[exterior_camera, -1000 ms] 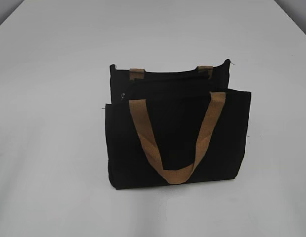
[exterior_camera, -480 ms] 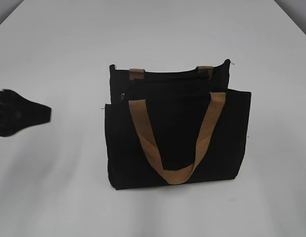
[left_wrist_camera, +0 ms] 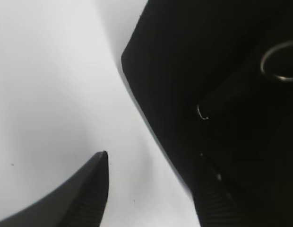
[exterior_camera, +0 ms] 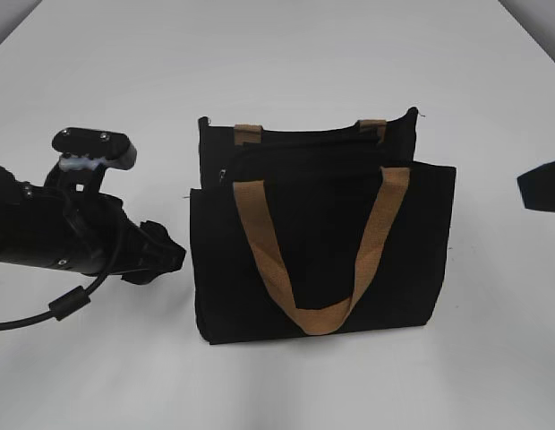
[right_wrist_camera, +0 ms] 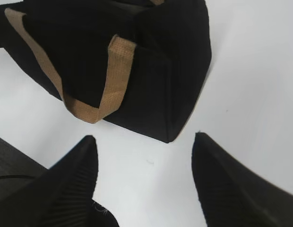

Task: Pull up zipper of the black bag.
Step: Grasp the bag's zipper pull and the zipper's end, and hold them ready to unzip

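The fingers of the robot's left gripper open over the table next to the black bag's edge (left_wrist_camera: 158, 142), so next the gripper backs away and brings them around the fabric at the zipper's end (left_wrist_camera: 201, 113).
The black bag (exterior_camera: 322, 224) stands upright mid-table, its front tan handle (exterior_camera: 318, 315) hanging down over the pocket panel. The zipper's silvery pull (exterior_camera: 222, 175) sits at the left end of the top edge. In the left wrist view the bag (left_wrist_camera: 193, 47) fills the right side, and a metal ring (left_wrist_camera: 279, 61) shows on it. My left gripper (exterior_camera: 166, 258) is open and empty beside the bag's left side, with its fingers (left_wrist_camera: 153, 175) spread. My right gripper (exterior_camera: 542, 188) shows only at the right edge, apart from the bag. It is open (right_wrist_camera: 144, 142) and empty, facing a bag corner (right_wrist_camera: 90, 38).
The white table (exterior_camera: 286, 54) extends on all sides of the bag. My left arm and its cable (exterior_camera: 67, 305) cover the table's left part. The table's dark edge (right_wrist_camera: 14, 161) shows in the right wrist view.
My left arm has come in from the left edge up to the bag's left side. My right gripper has appeared at the right edge. The bag has not moved.
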{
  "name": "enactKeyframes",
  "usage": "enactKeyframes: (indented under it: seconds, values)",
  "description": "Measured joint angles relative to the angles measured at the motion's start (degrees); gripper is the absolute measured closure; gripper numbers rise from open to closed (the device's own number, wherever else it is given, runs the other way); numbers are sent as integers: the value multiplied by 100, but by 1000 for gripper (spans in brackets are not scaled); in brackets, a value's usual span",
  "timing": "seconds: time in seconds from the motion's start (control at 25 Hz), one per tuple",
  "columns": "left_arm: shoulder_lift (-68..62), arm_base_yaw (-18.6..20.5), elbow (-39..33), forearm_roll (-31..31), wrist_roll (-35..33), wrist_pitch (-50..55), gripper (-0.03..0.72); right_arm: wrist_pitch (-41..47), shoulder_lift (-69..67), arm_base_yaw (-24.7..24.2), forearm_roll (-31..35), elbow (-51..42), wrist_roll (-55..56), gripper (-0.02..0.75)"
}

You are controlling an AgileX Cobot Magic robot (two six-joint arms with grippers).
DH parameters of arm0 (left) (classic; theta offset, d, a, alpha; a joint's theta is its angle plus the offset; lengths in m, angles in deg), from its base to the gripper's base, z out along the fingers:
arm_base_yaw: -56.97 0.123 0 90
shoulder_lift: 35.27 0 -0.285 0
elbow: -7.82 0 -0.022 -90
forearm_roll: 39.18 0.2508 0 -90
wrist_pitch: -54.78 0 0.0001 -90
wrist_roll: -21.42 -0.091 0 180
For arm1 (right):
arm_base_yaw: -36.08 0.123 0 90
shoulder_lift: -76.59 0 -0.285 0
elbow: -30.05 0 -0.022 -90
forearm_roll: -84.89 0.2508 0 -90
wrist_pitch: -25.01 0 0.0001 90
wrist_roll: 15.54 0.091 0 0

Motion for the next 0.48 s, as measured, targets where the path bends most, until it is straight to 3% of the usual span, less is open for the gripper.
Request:
enactKeyframes:
  seconds: [0.12,0.24,0.48]
  values:
    - [-226,-34,88,-182,0,-207,263,-140,-371,173,0,86,-65,258]
    - [-243,43,121,-798,0,-413,263,-355,-659,322,0,116,-95,258]
    - [-243,834,167,-1597,0,476,263,-501,-872,514,2,116,-192,258]
